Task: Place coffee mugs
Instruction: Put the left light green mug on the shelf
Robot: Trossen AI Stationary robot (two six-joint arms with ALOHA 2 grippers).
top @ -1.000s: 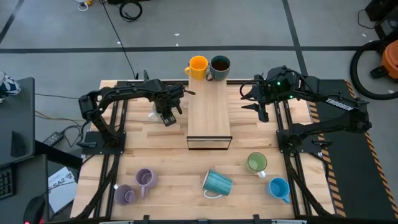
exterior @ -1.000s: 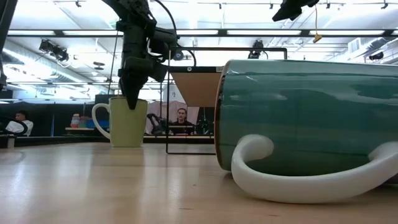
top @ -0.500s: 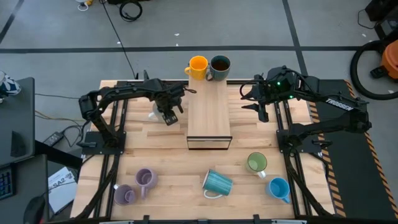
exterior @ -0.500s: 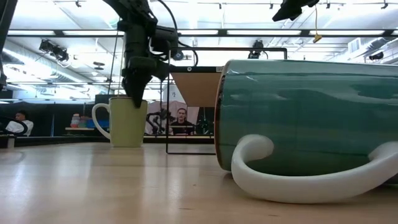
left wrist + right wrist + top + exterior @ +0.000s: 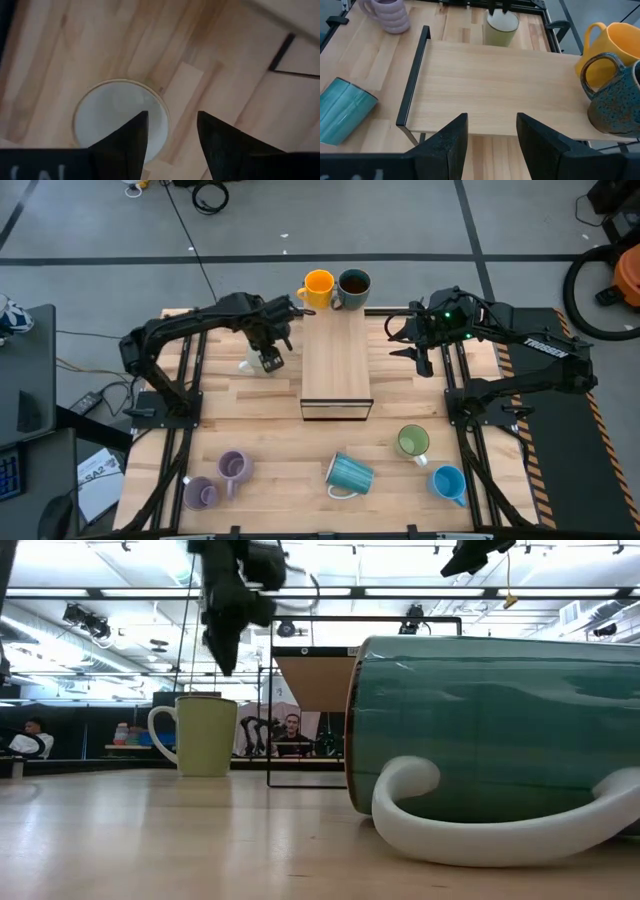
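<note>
My left gripper is above the pale yellow-green mug's rim (image 5: 235, 700) nearest the shelf, but the mug's handle faces away. Next, I swing back and grab the handle (image 5: 153, 729) instead.
The pale yellow-green mug (image 5: 205, 735) stands upright on its base on the table, left of the raised wooden shelf (image 5: 336, 365). In the left wrist view I look down into the mug (image 5: 117, 117). My left gripper (image 5: 225, 655) hangs open above its rim, clear of it, with its fingertips (image 5: 172, 117) over the mug's edge nearest the shelf. My right gripper (image 5: 420, 360) waits open, high by the shelf's right side. The orange mug (image 5: 318, 288) and the dark teal mug (image 5: 353, 286) stand at the shelf's far end.
Near the table's front edge, two lilac mugs (image 5: 233, 467) (image 5: 200, 492) stand at the left. The ribbed teal mug (image 5: 350, 474) lies on its side in the middle. The green mug (image 5: 412, 442) and the blue mug (image 5: 449, 482) are at the right. A person (image 5: 291, 732) shows beyond the table.
My left gripper has risen straight up from the rim of the pale yellow-green mug and now hangs clear above it. The mug has stayed upright in its place.
</note>
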